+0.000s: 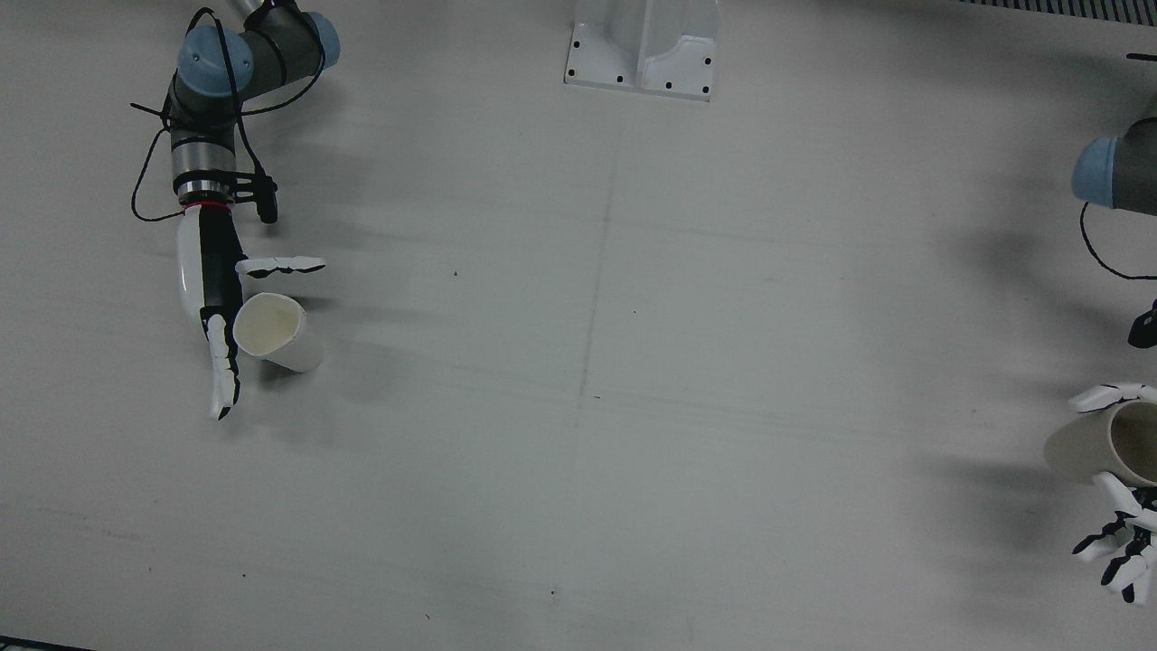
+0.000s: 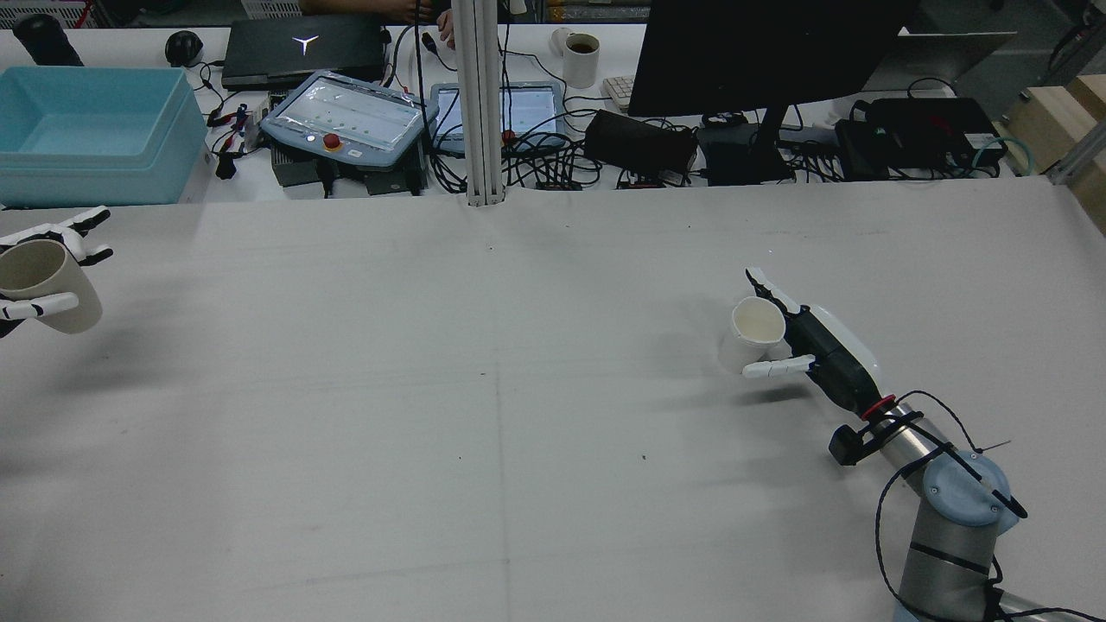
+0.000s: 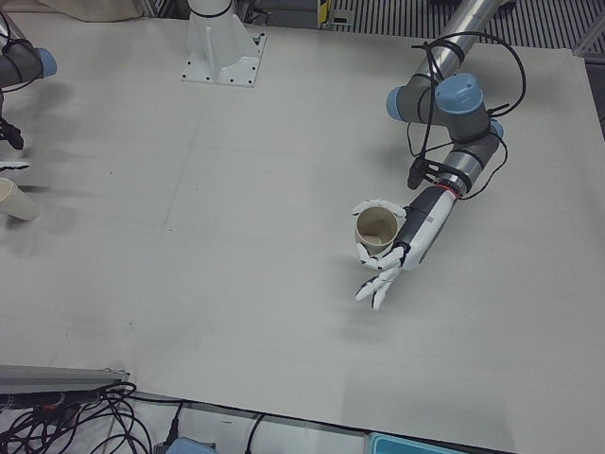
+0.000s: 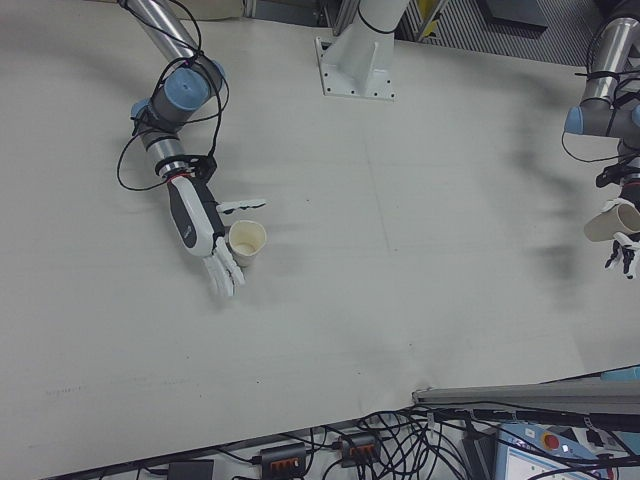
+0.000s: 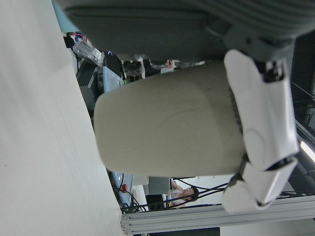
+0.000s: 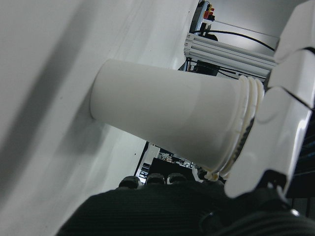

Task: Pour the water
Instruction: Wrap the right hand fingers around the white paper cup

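I expect the nested cups to stay together as one when I lift and tip them, because stacked rims (image 6: 244, 128) show at the opening of the white paper cup (image 1: 280, 331).
A white paper cup (image 1: 276, 333) (image 2: 756, 333) (image 4: 246, 241) stands upright on the table. My right hand (image 1: 217, 307) (image 2: 821, 345) is open beside it, fingers stretched straight past the cup and thumb (image 1: 280, 265) held apart behind it. In the right hand view the cup (image 6: 172, 113) rests on its base. My left hand (image 3: 416, 232) (image 1: 1121, 533) is shut on a beige cup (image 3: 376, 230) (image 1: 1098, 443) (image 2: 39, 281), thumb on one side and fingers on the other. That cup hangs tilted above the right part of the table, its shadow well apart.
A white arm pedestal (image 1: 644, 50) is bolted at the table's middle back. Past the table's far edge in the rear view stand a post (image 2: 479, 104), a blue bin (image 2: 86, 130), pendants and a monitor. The wide table middle lies between the two cups.
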{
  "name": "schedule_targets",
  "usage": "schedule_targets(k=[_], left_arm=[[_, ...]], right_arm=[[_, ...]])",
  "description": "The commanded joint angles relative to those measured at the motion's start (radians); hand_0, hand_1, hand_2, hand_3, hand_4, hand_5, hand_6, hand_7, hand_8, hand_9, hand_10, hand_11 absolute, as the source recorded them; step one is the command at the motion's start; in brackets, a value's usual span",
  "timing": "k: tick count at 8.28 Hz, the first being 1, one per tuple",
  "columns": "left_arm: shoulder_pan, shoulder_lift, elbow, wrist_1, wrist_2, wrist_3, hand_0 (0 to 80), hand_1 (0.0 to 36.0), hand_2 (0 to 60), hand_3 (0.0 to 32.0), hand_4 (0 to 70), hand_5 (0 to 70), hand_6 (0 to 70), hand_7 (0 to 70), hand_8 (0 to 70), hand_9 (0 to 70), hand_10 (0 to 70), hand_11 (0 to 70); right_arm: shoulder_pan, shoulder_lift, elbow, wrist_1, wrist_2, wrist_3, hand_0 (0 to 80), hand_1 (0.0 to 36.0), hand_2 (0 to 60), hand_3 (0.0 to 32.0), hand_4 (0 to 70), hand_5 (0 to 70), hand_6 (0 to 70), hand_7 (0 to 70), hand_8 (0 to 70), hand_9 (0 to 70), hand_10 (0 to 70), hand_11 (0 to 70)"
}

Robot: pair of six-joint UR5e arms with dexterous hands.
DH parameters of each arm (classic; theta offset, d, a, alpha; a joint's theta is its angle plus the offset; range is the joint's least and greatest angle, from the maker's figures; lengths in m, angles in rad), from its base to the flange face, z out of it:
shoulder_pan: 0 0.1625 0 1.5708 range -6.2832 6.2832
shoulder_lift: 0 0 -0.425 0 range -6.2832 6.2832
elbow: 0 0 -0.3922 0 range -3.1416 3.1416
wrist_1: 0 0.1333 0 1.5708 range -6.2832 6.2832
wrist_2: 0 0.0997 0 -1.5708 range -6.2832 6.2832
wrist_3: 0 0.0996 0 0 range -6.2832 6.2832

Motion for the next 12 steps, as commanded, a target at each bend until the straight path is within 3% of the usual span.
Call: schedule_targets(k=[1, 4, 5, 7, 9, 11, 12], left_arm=[[0.001, 0.0, 0.004, -0.003, 0.0, 0.003, 39.5, 36.0, 60.0, 0.0, 29.1, 65.0, 9.6, 8.5, 0.9, 0.3, 9.7, 16.1], [0.001, -0.001, 0.012, -0.003, 0.0, 0.003, 39.6, 36.0, 60.0, 0.0, 29.3, 65.3, 9.7, 8.5, 0.9, 0.3, 9.7, 16.1], [0.001, -0.001, 0.016, -0.003, 0.0, 0.002, 39.6, 36.0, 60.0, 0.0, 29.3, 65.2, 9.7, 8.5, 0.9, 0.3, 9.7, 16.1], [0.001, -0.001, 0.022, -0.004, 0.0, 0.002, 40.4, 36.0, 60.0, 0.0, 29.7, 66.0, 9.9, 8.6, 0.9, 0.3, 9.9, 16.5], [0.001, 0.0, 0.027, -0.007, -0.002, 0.002, 40.5, 36.0, 60.0, 0.0, 29.6, 65.8, 9.8, 8.4, 0.9, 0.2, 9.9, 16.5], [0.001, 0.005, 0.027, -0.015, -0.002, 0.002, 40.6, 36.0, 60.0, 0.0, 29.5, 65.9, 9.7, 8.3, 0.9, 0.2, 9.9, 16.5], [0.001, 0.006, 0.027, -0.016, -0.002, 0.0, 40.4, 36.0, 60.0, 0.0, 29.3, 65.8, 9.6, 8.1, 0.9, 0.2, 9.9, 16.5]], right_arm=[[0.006, 0.002, -0.003, -0.008, 0.005, -0.005, 49.4, 16.3, 5.4, 0.0, 3.3, 4.0, 0.0, 0.0, 0.0, 0.0, 0.0, 0.0], [0.004, 0.02, -0.02, -0.008, 0.045, -0.01, 49.0, 16.0, 6.8, 0.0, 6.0, 4.1, 0.3, 0.0, 0.2, 0.0, 0.0, 0.5], [0.004, 0.025, -0.02, -0.008, 0.045, -0.01, 49.3, 16.3, 8.0, 0.0, 10.0, 1.2, 0.5, 0.0, 0.0, 0.0, 0.0, 0.8], [0.003, 0.032, -0.02, -0.009, 0.048, -0.013, 49.6, 16.6, 11.6, 0.0, 24.8, 5.0, 0.1, 0.0, 0.0, 0.0, 0.0, 1.1], [0.003, 0.043, -0.02, -0.009, 0.045, -0.043, 50.3, 16.6, 17.9, 0.0, 53.7, 9.1, 0.4, 0.0, 0.0, 0.0, 1.4, 2.7], [0.003, 0.046, -0.022, -0.009, 0.048, -0.048, 51.0, 17.5, 18.8, 0.0, 55.2, 9.8, 0.7, 0.0, 0.0, 0.0, 1.9, 3.5], [0.003, 0.046, -0.022, -0.009, 0.045, -0.048, 50.4, 17.0, 18.2, 0.0, 51.6, 10.9, 1.0, 0.0, 0.0, 0.0, 2.1, 3.7]])
